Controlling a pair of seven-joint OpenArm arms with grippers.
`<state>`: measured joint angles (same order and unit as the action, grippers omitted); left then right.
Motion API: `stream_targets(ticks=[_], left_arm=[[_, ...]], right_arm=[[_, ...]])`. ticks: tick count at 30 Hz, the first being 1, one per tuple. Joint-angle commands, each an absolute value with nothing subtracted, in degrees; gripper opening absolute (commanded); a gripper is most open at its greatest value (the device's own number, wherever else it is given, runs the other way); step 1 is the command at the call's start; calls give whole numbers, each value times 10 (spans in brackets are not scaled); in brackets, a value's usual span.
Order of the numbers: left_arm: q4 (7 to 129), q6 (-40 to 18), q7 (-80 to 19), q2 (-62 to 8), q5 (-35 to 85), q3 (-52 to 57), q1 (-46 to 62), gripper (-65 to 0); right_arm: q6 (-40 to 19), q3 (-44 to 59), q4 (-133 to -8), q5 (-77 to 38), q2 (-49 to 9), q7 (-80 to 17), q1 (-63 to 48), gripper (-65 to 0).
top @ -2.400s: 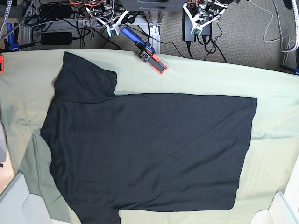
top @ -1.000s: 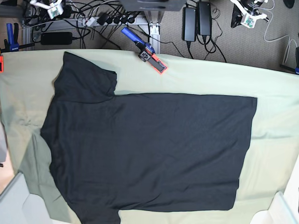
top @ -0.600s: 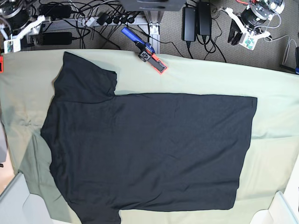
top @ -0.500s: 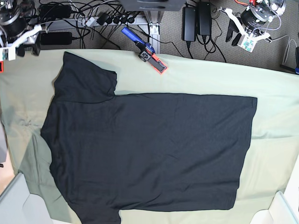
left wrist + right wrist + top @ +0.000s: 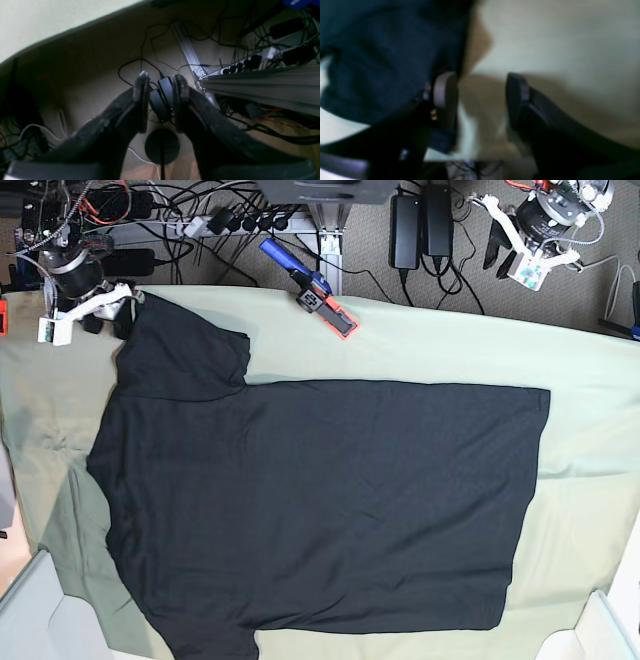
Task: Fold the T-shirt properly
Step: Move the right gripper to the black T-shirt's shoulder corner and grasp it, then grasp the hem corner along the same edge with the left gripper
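Note:
I should keep moving my right gripper over the sleeve corner [image 5: 148, 306], as one open finger is beside the upper sleeve's free edge [image 5: 131, 338]. I should close it once cloth fills its fingers.
The black T-shirt [image 5: 320, 500] lies spread flat on the pale green sheet [image 5: 590, 390], collar end to the left and hem to the right. No print, patch or label shows. My right gripper [image 5: 108, 323] is open and empty, just left of the upper sleeve's corner [image 5: 145, 305]. The blurred right wrist view shows its open gripper [image 5: 481, 92] with dark shirt cloth [image 5: 382, 50] beside the left finger. My left gripper [image 5: 498, 250] is past the table's far edge at the top right. In the left wrist view it [image 5: 160, 77] is slightly open and empty above the floor.
A blue and orange clamp [image 5: 315, 290] grips the table's far edge. Cables and power bricks [image 5: 420, 225] lie on the floor behind. White bins stand at the front left [image 5: 30, 610] and front right [image 5: 600, 630] corners.
My right gripper has risen and moved left from beyond the far edge to the upper sleeve's corner. My left gripper has barely moved in the last half second. The shirt has not moved.

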<state>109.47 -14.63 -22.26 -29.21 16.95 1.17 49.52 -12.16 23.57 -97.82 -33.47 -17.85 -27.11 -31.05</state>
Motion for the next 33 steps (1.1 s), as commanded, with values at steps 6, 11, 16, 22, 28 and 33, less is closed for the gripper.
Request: stream_targets(ticks=[6,11,16,22,28,33], left_arm=[[1106,-148,-212,-297,169,31,503,-454],[1117,-148,-222,-297,169,39,507,-454],[1141,-148,-247,-297,169,39,509,-454],[1146,-148,-247,-297,169,39,508,-454],[1146,-148,-247,-297,169,39,508,-454],[1146,-148,-247,-297,169,39,508,-454]], right_arm=[[-143,211,-985,-350,-142,-272,-298,-333],[-168,204,-985,-366,-121,-273,-299,-333],[-190,202,-988,-399,-112,-293,-299,-333],[-224,199,-991,-437,-104,-305,-300,-333],[-249,188,-1000,-465,-92,-320,-300,-333],[-249,180,-1002,-456,-76,-317,-300,-333]])
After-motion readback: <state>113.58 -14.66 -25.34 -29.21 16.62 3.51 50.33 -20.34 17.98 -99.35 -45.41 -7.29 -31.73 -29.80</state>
